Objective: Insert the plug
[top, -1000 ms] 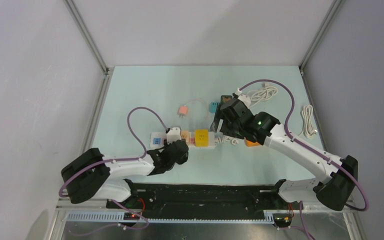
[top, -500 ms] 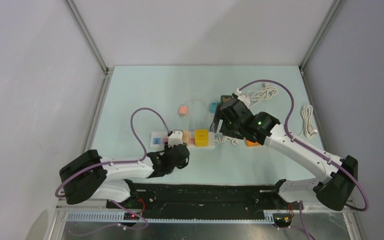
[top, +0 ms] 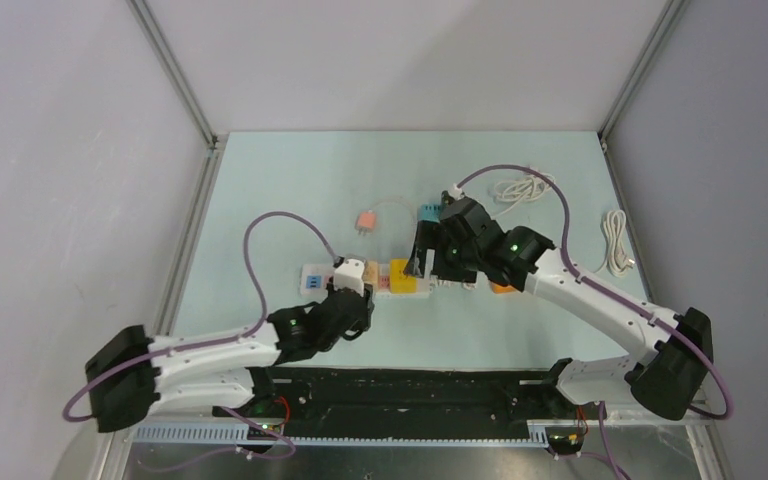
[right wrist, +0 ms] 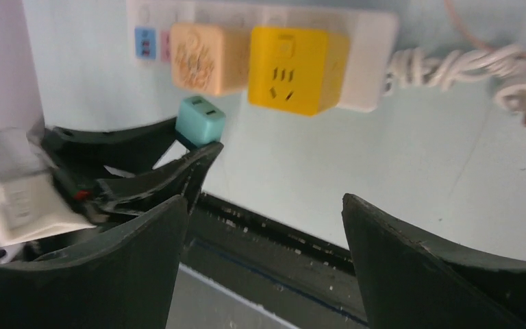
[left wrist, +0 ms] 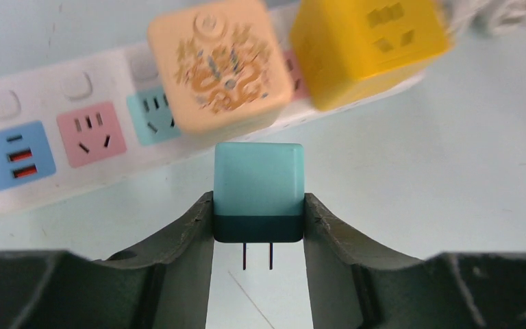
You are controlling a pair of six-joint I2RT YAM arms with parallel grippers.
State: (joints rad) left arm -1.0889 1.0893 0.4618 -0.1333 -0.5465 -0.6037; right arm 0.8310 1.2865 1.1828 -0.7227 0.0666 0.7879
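Observation:
The teal plug's pins point at my left gripper's palm and the plug's far end is free. I should keep holding it until my right gripper closes there.
A teal plug with a dark base is pinched between my left gripper's fingers, its two prongs pointing back toward the wrist. It hangs just in front of the white power strip. The strip shows a blue USB panel, a free pink socket and a teal socket half covered by a beige dragon cube. A yellow cube sits further right. My right gripper stands open and empty above the strip's right end. From there the held plug is visible.
A pink plug with a thin cord and a teal power strip lie behind the white strip. White cables lie coiled at the back right and far right. An orange object sits under the right arm.
The left arm has raised its gripper, still near the strip's front edge with the plug. The right gripper has shifted left over the yellow cube.

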